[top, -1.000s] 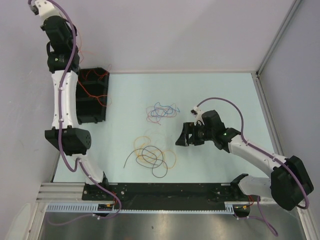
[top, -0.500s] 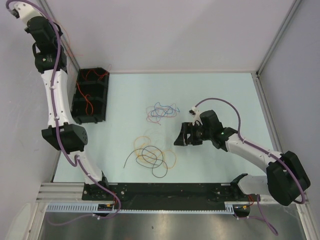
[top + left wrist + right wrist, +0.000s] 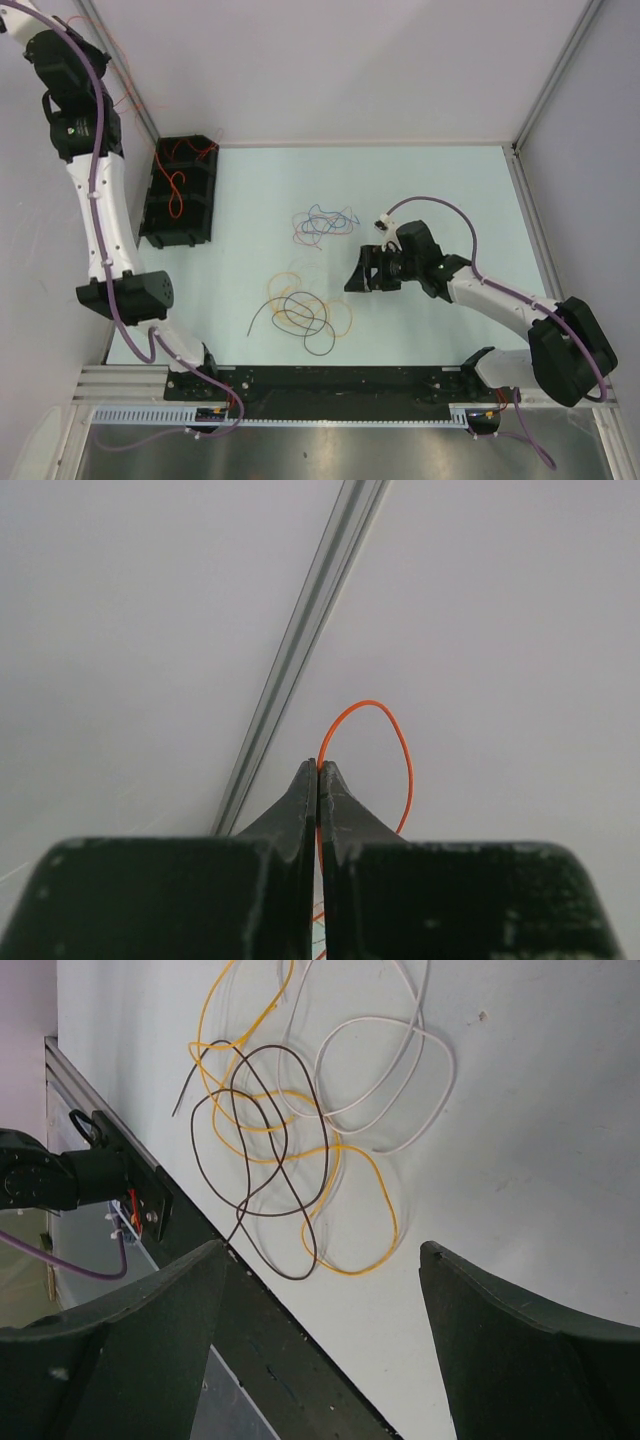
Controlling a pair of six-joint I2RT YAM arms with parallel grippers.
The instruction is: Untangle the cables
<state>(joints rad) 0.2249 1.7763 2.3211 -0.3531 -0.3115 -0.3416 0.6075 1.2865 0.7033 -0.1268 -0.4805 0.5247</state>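
Observation:
The orange cable's tail is hanging over the black bin under my raised left gripper, so next I let the cable down into the bin's near compartment.
Two loose tangles of cables lie on the pale table. A blue, purple and red tangle sits mid-table, and a yellow, black and pale one lies nearer the front. My left gripper is shut on a thin orange cable, held high against the wall, with a loop standing above the fingertips. My right gripper hovers open just right of the front tangle. Its wrist view shows the black cable, yellow cable and pale cable ahead of the gripper, with nothing between the fingers.
A black compartment bin at the table's left edge holds red and orange wires. The left arm rises along the left wall to the top corner. A black base rail runs along the near edge.
The left arm has swung further up and to the left, carrying the orange cable away from the bin. The right gripper has crept slightly left toward the front tangle, still open.

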